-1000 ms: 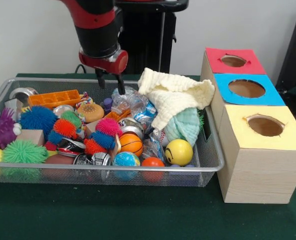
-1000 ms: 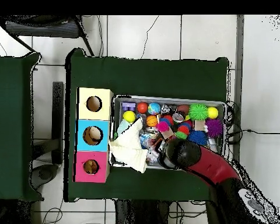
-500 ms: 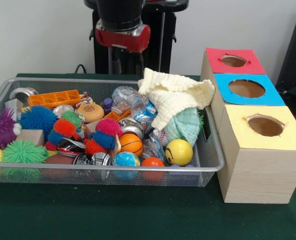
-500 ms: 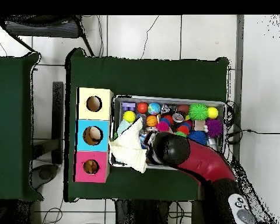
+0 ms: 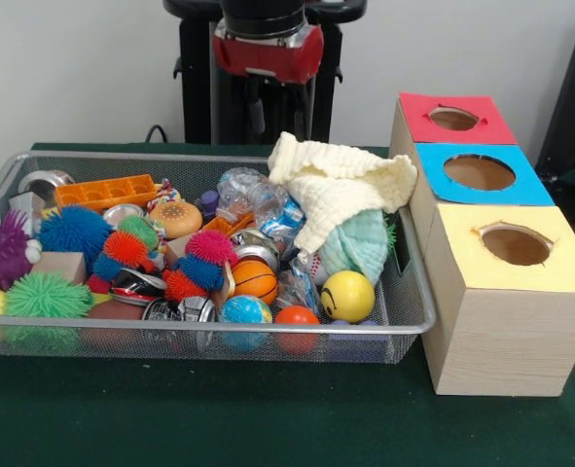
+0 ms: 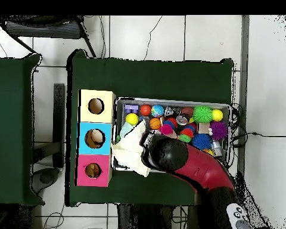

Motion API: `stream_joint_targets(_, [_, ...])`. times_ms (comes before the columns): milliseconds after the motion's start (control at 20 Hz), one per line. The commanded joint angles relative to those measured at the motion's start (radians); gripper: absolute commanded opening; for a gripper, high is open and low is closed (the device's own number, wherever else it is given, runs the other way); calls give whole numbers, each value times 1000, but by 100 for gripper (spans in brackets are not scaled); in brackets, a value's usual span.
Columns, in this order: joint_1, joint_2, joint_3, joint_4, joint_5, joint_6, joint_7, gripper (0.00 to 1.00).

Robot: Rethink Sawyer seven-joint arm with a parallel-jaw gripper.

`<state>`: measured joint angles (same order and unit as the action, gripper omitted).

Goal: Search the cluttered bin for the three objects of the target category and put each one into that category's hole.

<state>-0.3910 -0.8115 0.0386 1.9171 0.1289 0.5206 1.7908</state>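
Green spikes stick out next to the mint cloth. I should expect a green spiky ball hidden there when I pull the cream cloth aside.
The wire bin is heaped with toys: spiky balls, a small basketball, a yellow smiley ball, crushed cans and a crumpled plastic bottle. A cream cloth lies over a mint cloth at the bin's right end. My gripper hangs high above the bin's back rim, just left of the cream cloth, open and holding nothing. In the overhead view the arm covers the gripper and part of the bin.
Three wooden boxes stand in a row beside the bin, with a red-topped hole, a blue-topped hole and a yellow-topped hole. An orange tray and a burger toy lie at the bin's back left.
The gripper has risen out of the bin and moved toward the cream cloth and the boxes. It carries nothing. The bin's contents look unmoved.
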Motion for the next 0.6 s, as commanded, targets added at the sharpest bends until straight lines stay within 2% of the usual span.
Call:
stream_joint_targets(50, [-32, 158, 73, 151, 46, -267, 234, 100])
stream_joint_targets(350, [-60, 237, 113, 190, 48, -409, 244, 100])
stream_joint_targets(500, [-61, 233, 130, 227, 82, -400, 268, 100])
stream_joint_targets(600, [-40, 215, 121, 245, 117, -359, 286, 100])
